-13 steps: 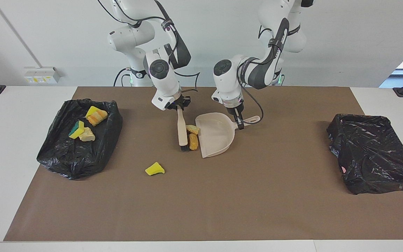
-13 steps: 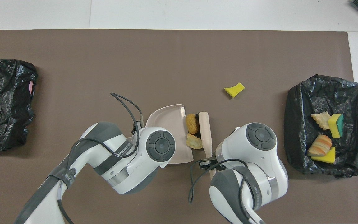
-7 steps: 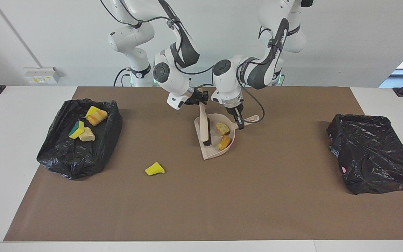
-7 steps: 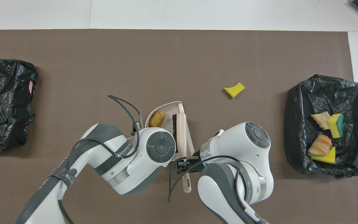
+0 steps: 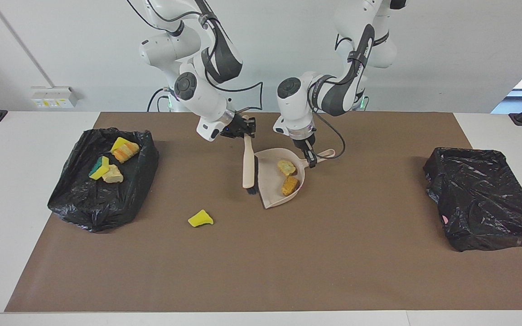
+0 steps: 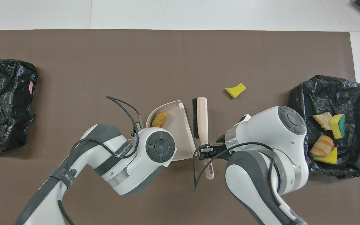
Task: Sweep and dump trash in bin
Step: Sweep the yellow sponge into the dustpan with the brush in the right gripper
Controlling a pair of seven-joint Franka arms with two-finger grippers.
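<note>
My right gripper has the brush [image 6: 201, 118] between the dustpan's opening and the yellow sponge chunk, so next I carry it past the chunk [image 6: 236, 90] before sweeping toward the dustpan.
My right gripper [image 5: 245, 130] is shut on the handle of the beige brush [image 5: 248, 165], whose bristles are lifted above the mat beside the dustpan's mouth. My left gripper [image 5: 310, 159] is shut on the handle of the beige dustpan [image 5: 272, 194]. Two trash scraps lie in the pan, a yellowish one [image 5: 287, 167] and an orange-brown one [image 5: 290, 184]. A yellow sponge chunk [image 5: 200, 219] lies on the mat, farther from the robots than the brush. In the overhead view the brush [image 6: 202, 115], pan [image 6: 177, 126], orange-brown scrap [image 6: 160, 118] and sponge [image 6: 235, 90] show; the left gripper is hidden.
A black-lined bin [image 5: 84, 213] at the right arm's end holds several scraps [image 5: 125, 149]; it also shows in the overhead view [image 6: 302, 103]. A second black-lined bin [image 5: 483, 197] sits at the left arm's end. A brown mat [image 5: 288, 262] covers the table.
The brush swept the two scraps into the dustpan, then drew back out of the pan toward the right arm's end. The pan stayed held in place.
</note>
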